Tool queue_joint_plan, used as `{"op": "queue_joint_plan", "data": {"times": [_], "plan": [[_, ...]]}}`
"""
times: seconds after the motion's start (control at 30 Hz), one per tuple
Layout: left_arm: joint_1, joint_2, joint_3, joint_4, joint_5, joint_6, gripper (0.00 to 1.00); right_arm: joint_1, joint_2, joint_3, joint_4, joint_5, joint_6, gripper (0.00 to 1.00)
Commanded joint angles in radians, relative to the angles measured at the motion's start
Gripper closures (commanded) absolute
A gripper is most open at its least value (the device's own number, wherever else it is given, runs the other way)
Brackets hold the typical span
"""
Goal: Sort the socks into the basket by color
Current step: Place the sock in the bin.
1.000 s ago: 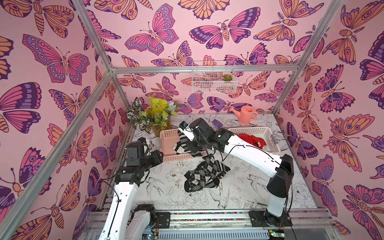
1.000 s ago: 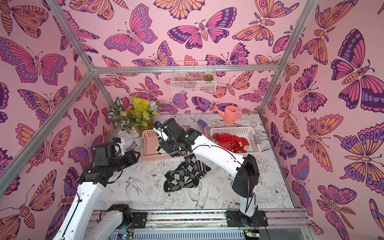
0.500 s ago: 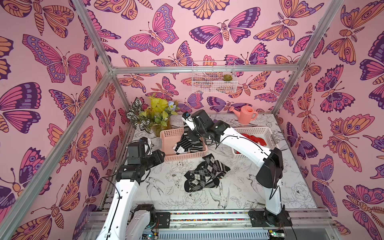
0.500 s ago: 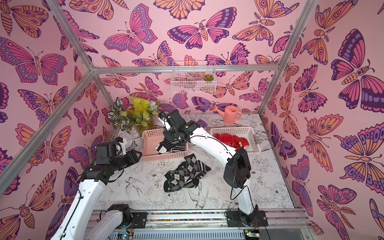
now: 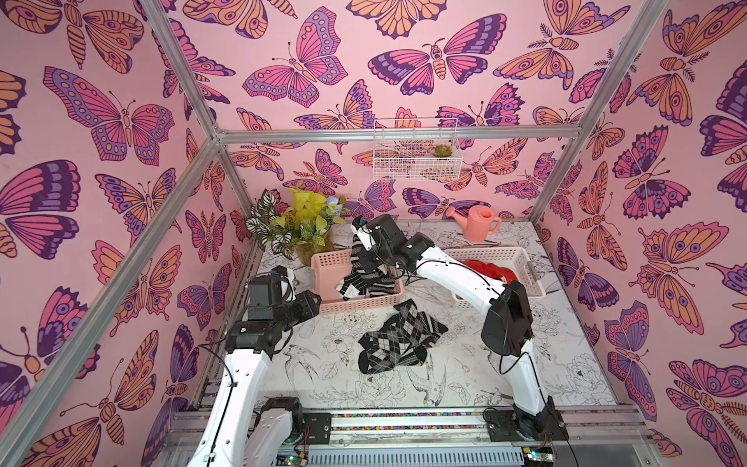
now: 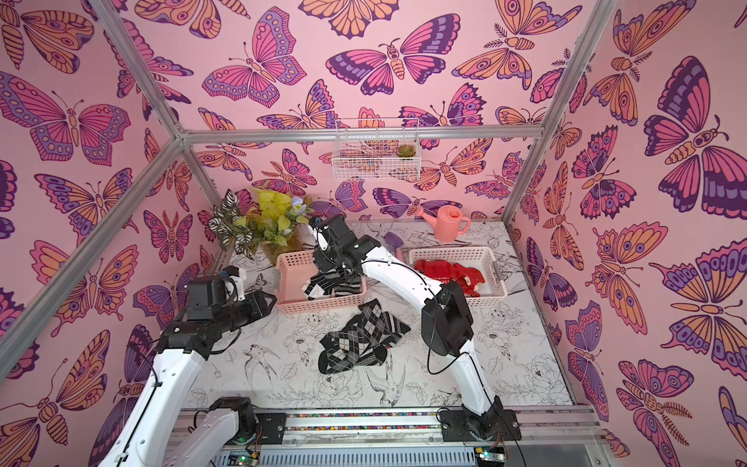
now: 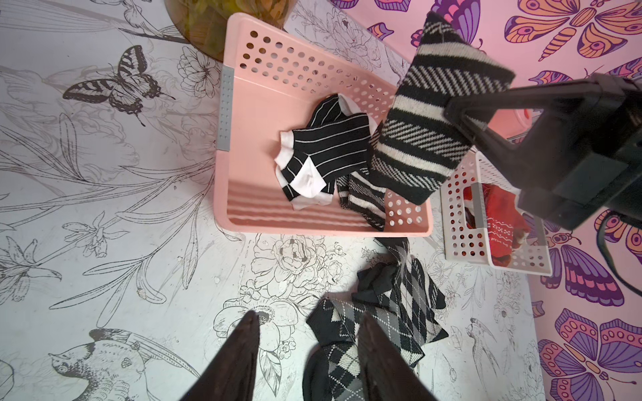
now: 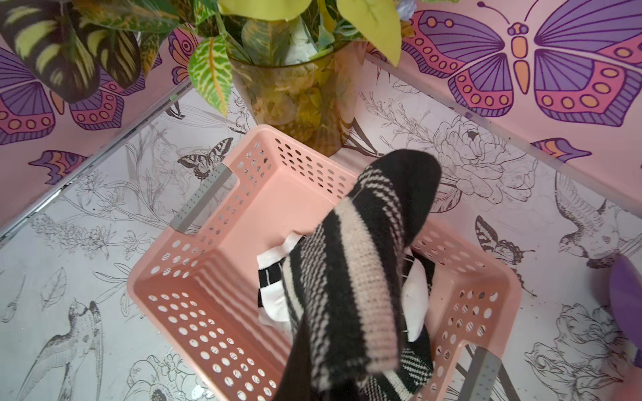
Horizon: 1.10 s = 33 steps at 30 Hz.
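The held striped sock hangs over the socks inside the pink basket, so the robot's right gripper should pull it and lay it along the end that faces the white basket.
My right gripper is shut on a black-and-white striped sock that hangs over the pink basket, its lower end down among the striped socks lying inside. In the right wrist view the held sock covers my fingers. Argyle socks lie heaped on the table in front of that basket. Red socks fill the white basket to the right. My left gripper is open and holds nothing, hovering to the left of the argyle heap, near the pink basket's front left corner.
A potted plant stands right behind the pink basket, close to my right wrist. A pink watering can sits at the back wall, a purple object between the baskets, and a wire shelf hangs above.
My right arm has shifted the striped sock a little toward the back, keeping it over the pink basket. The left arm has barely moved.
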Motion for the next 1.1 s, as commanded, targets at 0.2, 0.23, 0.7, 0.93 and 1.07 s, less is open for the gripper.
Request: {"op": "queue_joint_plan", "data": {"times": [0.2, 0.23, 0.7, 0.93, 1.07], "plan": [[0.007, -0.004, -0.017, 0.003, 0.023, 0.017, 0.51, -0.056, 0.022, -0.065, 0.052, -0.06, 0.11, 0.98], [0.008, -0.001, -0.017, 0.004, 0.023, 0.016, 0.51, -0.058, 0.02, -0.082, 0.058, -0.06, 0.107, 0.98], [0.008, 0.008, -0.019, 0.003, 0.01, 0.016, 0.52, -0.043, 0.025, -0.14, 0.102, -0.177, 0.156, 0.98], [0.008, 0.018, -0.017, 0.003, 0.01, 0.016, 0.52, -0.079, 0.051, -0.166, 0.101, -0.152, 0.163, 0.98], [0.008, 0.017, -0.018, 0.004, 0.009, 0.016, 0.52, -0.118, 0.075, -0.158, 0.099, -0.145, 0.159, 0.98]]}}
